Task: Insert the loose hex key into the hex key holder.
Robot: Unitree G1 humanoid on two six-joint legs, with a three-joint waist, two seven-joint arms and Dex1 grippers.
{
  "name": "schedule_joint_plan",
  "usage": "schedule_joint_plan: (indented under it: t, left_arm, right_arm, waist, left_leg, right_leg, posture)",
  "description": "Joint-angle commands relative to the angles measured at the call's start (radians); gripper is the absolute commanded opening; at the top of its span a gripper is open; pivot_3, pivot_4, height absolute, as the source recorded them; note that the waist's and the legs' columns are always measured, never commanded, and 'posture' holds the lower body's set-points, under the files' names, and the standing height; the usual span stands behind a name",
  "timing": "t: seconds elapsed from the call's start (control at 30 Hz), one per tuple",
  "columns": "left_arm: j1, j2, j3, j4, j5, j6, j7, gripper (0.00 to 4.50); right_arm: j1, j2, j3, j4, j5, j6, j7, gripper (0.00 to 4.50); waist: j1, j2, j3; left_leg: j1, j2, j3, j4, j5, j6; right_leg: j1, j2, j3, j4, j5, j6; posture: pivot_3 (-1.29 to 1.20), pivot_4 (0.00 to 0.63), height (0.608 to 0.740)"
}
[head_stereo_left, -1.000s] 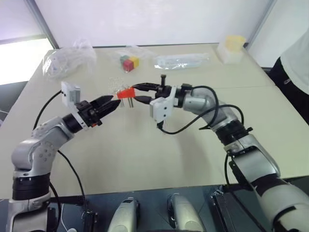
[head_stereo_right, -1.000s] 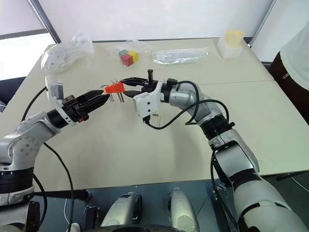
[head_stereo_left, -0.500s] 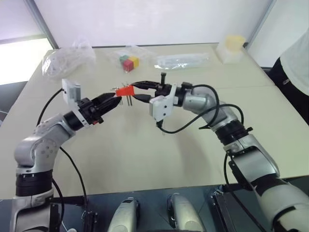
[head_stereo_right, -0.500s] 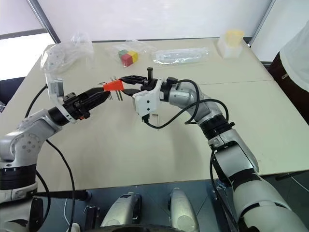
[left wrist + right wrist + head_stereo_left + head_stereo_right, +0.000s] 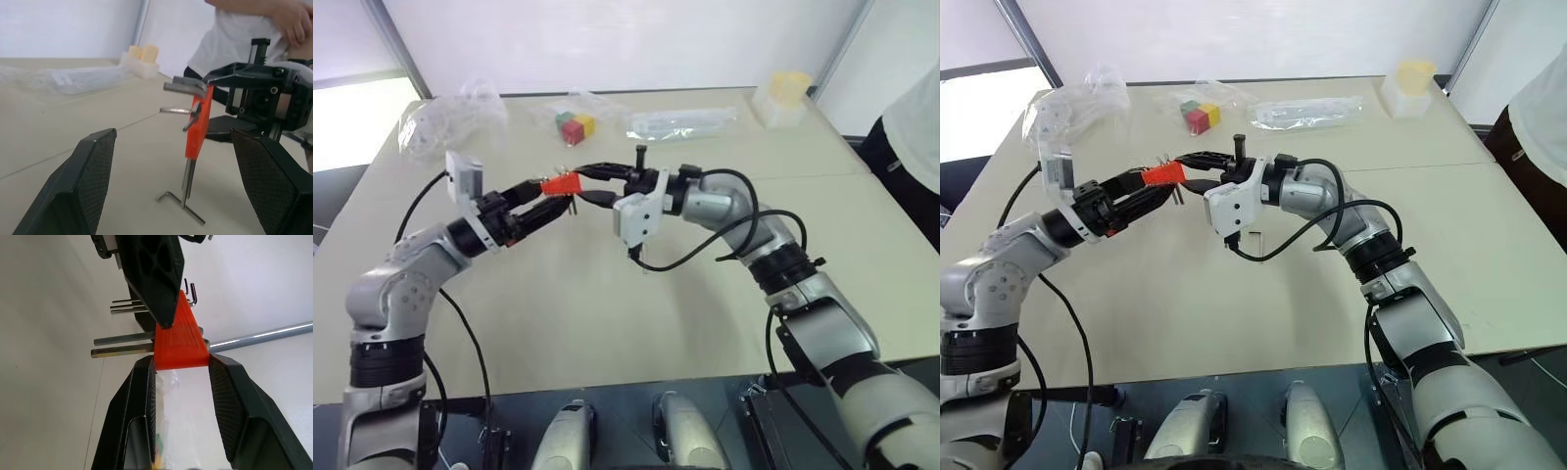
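Note:
My right gripper is holding the hex key holder with the loose hex key (image 5: 1261, 241) lying beside it, so my left gripper should take the holder (image 5: 562, 183) to free my right gripper.
The orange hex key holder (image 5: 560, 183) hangs above the table's middle with thin metal keys sticking down from it. My right gripper (image 5: 582, 186) is shut on it from the right; the holder (image 5: 178, 340) sits pinched between its pads. My left gripper (image 5: 543, 198) comes in from the left, open wide, one finger above the holder's near end and one below. In the left wrist view the holder (image 5: 198, 122) stands between the spread fingers (image 5: 83, 186). A thin L-shaped loose hex key (image 5: 183, 208) shows under the prongs, apparently lying on the table, in neither gripper.
At the table's back are coloured cubes in clear plastic (image 5: 575, 125), a crumpled clear bag (image 5: 450, 117), a long clear packet (image 5: 680, 122) and a white and yellow container (image 5: 781, 98). A person (image 5: 915, 127) stands at the right edge.
My left gripper's fingers have spread from about half open to wide open, and the hand has crept up and right to the holder. The right gripper and holder have shifted slightly left, toward the left gripper.

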Motion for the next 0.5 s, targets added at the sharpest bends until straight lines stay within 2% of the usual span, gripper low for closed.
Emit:
schedule_joint_plan:
  t: [0.03, 0.23, 0.27, 0.37, 0.5]
  left_arm:
    - [-0.028, -0.006, 0.034, -0.015, -0.032, -0.001, 0.0, 3.86]
    - [-0.037, -0.018, 0.035, -0.015, -0.043, 0.001, 0.011, 3.86]
    - [-0.036, -0.019, 0.033, -0.015, -0.042, -0.001, 0.011, 3.63]
    - [-0.032, -0.022, 0.028, -0.014, -0.039, -0.003, 0.012, 2.61]
    - [-0.028, -0.026, 0.025, -0.017, -0.036, -0.002, 0.014, 0.62]
  right_arm:
    - [-0.012, 0.0, -0.015, -0.045, 0.016, -0.008, -0.003, 1.03]
    - [-0.007, -0.003, -0.015, -0.06, 0.018, -0.005, 0.006, 1.03]
    - [-0.006, -0.003, -0.015, -0.063, 0.019, -0.004, 0.008, 1.03]
    - [-0.004, -0.004, -0.016, -0.068, 0.02, 0.0, 0.011, 1.03]
    - [-0.002, -0.005, -0.017, -0.072, 0.022, 0.004, 0.014, 1.03]
  waist:
    - [0.0, 0.0, 0.0]
    - [0.0, 0.0, 0.0]
    - [0.0, 0.0, 0.0]
    - [0.0, 0.0, 0.0]
    - [0.001, 0.0, 0.0]
  left_leg:
    - [0.0, 0.0, 0.0, 0.0, 0.0, 0.0]
    - [0.0, 0.0, 0.0, 0.0, 0.0, 0.0]
    - [0.0, 0.0, 0.0, 0.0, 0.0, 0.0]
    - [0.0, 0.0, 0.0, 0.0, 0.0, 0.0]
    - [0.0, 0.0, 0.0, 0.0, 0.0, 0.0]
  right_leg:
    - [0.0, 0.0, 0.0, 0.0, 0.0, 0.0]
    - [0.0, 0.0, 0.0, 0.0, 0.0, 0.0]
    - [0.0, 0.0, 0.0, 0.0, 0.0, 0.0]
    - [0.0, 0.0, 0.0, 0.0, 0.0, 0.0]
    - [0.0, 0.0, 0.0, 0.0, 0.0, 0.0]
  posture:
    - [0.0, 0.15, 0.74]
    - [0.0, 0.15, 0.74]
    - [0.0, 0.15, 0.74]
    - [0.0, 0.15, 0.74]
    - [0.0, 0.15, 0.74]
